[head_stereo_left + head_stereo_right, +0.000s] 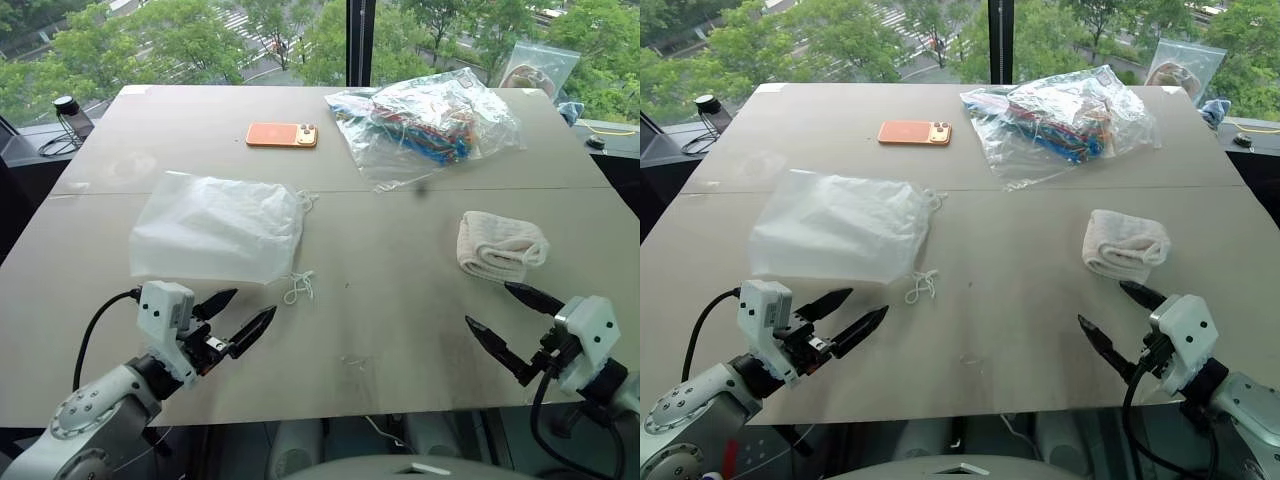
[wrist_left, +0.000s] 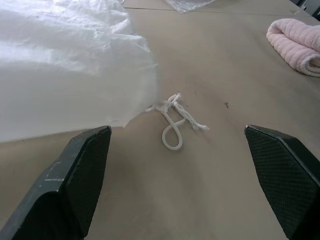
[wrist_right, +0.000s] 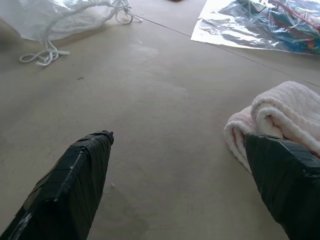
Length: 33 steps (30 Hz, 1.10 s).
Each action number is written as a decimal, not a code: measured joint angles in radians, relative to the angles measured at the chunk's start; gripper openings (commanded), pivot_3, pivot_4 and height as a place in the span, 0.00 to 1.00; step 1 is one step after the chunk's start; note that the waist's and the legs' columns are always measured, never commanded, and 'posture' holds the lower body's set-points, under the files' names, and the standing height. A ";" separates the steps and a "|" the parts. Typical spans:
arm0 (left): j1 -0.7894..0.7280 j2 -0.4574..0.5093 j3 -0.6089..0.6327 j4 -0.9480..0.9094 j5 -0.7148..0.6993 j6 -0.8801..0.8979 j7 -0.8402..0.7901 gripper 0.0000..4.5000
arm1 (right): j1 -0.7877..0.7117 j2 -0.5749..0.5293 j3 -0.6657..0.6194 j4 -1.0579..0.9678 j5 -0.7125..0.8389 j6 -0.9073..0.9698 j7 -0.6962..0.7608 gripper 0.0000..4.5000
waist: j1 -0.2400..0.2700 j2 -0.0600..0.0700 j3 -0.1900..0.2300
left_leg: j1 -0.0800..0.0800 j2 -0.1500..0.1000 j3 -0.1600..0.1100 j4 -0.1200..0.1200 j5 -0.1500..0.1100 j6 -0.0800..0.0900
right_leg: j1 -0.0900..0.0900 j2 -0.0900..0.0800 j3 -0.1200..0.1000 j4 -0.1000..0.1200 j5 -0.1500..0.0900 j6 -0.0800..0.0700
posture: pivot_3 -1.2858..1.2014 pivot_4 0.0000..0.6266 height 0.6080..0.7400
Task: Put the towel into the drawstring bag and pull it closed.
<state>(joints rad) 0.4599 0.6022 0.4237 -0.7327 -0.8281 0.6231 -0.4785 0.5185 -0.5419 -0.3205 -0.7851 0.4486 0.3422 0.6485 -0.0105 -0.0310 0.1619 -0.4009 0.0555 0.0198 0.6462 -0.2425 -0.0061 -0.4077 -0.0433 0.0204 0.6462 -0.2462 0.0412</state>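
Note:
The white cord (image 1: 299,286) goes through the edge of the drawstring bag's (image 1: 218,230) opening, so the opening will get pulled closed when I pull the cord.
The cream towel (image 1: 500,246) lies rolled on the table's right half. The milky drawstring bag (image 1: 215,228) lies flat on the left half, mouth toward the middle, its white cord (image 1: 299,286) looped on the tabletop beside it. My left gripper (image 1: 236,316) hovers open near the front edge, just in front of the bag's near corner, with nothing between its fingers. My right gripper (image 1: 508,314) is open too, low above the table just in front of the towel, empty. The towel (image 3: 280,120) lies close past its fingers (image 3: 75,180).
A clear plastic bag (image 1: 425,125) with colourful contents lies at the back right. An orange phone (image 1: 282,134) lies at the back centre. Another clear bag (image 1: 538,66) stands at the far right corner. The table's front edge (image 1: 320,412) runs just under both grippers.

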 measured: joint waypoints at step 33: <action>-0.981 -0.043 -0.580 0.456 0.581 0.366 0.346 0.01 | -0.271 -0.037 0.194 -0.061 0.026 0.053 -0.063 1.00 | 0.019 -0.003 0.001 | 0.002 -0.001 -0.006 0.004 0.000 0.000 | 0.005 0.007 0.003 0.002 0.004 0.004 | 0.52 0.24 1.00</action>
<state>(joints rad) -0.5213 0.5587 -0.1564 -0.2767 -0.2473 0.9896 -0.1323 0.2477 -0.5791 -0.1264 -0.8456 0.4744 0.3957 0.5854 0.0085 -0.0342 0.1628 -0.3989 0.0543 0.0134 0.6499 -0.2424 -0.0060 -0.4024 -0.0368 0.0232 0.6480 -0.2424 0.0457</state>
